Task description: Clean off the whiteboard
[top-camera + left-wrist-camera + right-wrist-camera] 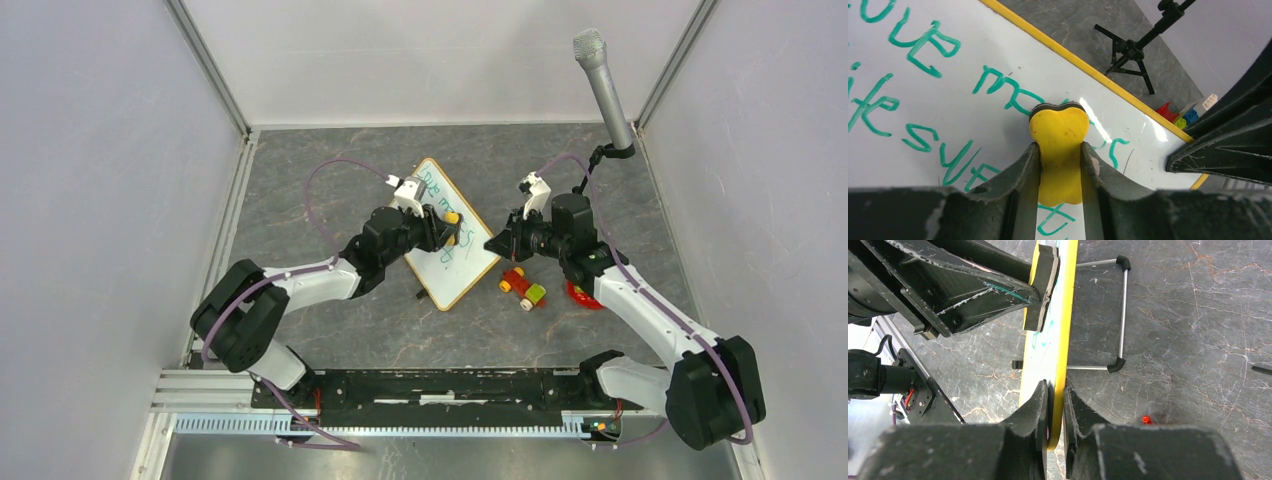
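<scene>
Green handwriting [432, 188] is still there above the eraser, and my right gripper is holding the whiteboard's corner below, so my left gripper should wipe the eraser back up toward the whiteboard's far corner [428, 164].
The whiteboard [455, 270], with a thin yellowish frame and green handwriting [923, 45], stands tilted at mid-table on grey wire feet [1120, 315]. My left gripper [445, 228] is shut on a yellow eraser [1060, 132], whose dark felt face presses against the board's written face. In the right wrist view the same eraser [1040, 285] sits flat on the board. My right gripper [1056, 405] is shut on the whiteboard's frame [1064, 340] at its right corner, and shows in the top view as the right gripper [493, 245] touching the board's edge.
A toy of coloured blocks [523, 288] and a red piece [583, 295] lie just right of the board, under my right arm. A microphone [605, 85] on a small black tripod [1130, 50] stands at the back right. Walls close in three sides.
</scene>
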Controlling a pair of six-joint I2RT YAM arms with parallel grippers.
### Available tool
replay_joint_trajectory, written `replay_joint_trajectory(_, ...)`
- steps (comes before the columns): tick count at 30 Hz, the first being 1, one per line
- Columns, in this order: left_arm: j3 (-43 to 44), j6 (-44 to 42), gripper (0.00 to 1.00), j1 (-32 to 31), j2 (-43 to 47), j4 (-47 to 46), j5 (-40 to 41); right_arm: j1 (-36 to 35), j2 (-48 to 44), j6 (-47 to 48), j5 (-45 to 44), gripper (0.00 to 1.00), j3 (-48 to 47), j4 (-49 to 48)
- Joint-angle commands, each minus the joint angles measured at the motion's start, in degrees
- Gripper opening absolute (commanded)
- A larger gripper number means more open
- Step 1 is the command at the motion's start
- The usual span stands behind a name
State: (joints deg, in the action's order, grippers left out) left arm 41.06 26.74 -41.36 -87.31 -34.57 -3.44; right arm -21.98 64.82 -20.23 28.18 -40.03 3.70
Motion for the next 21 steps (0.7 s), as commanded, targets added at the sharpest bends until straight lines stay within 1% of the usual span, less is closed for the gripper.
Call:
replay_joint_trajectory(1,2.4,-4.4,0.28,-1.8,-1.4,-4.6,-7.3,-0.6,0.7,2.7,1.3,0.02,-1.8,-2.0)
replay_joint_trajectory(7,0.4,-5.2,0.27,-5.7,-2.7,-11.0,-6.3,-0.6,2.1,2.2,1.9,0.00,-3.6,-2.2)
replay_joint_trajectory(8,-0.1,-4.5,0.27,-6.1,-2.9,-12.3,-5.8,-0.6,2.2,2.2,1.9,0.00,-3.9,-2.1)
replay_joint_trajectory(11,-4.1,-1.0,0.27,-6.2,-3.2,-20.3,-4.3,-0.6,2.5,2.8,2.2,0.00,-4.9,-1.9)
replay_joint_trajectory(12,-4.6,-0.7,0.29,-6.0,-3.2,-20.9,-3.3,-0.6,2.5,2.9,2.3,0.00,-5.2,-1.9)
replay_joint_trajectory(13,-4.1,-0.6,0.29,-5.8,-3.0,-19.1,-1.9,-0.6,2.6,3.0,2.4,0.00,-5.3,-1.6)
replay_joint_trajectory(16,-0.7,-2.0,0.27,-4.9,-3.3,-9.9,1.5,-0.6,2.7,3.3,2.8,0.00,-5.2,-1.4)
replay_joint_trajectory(21,1.0,-2.5,0.26,-2.0,-3.4,-5.0,3.2,-0.6,3.0,3.3,3.0,0.00,-4.2,-2.1)
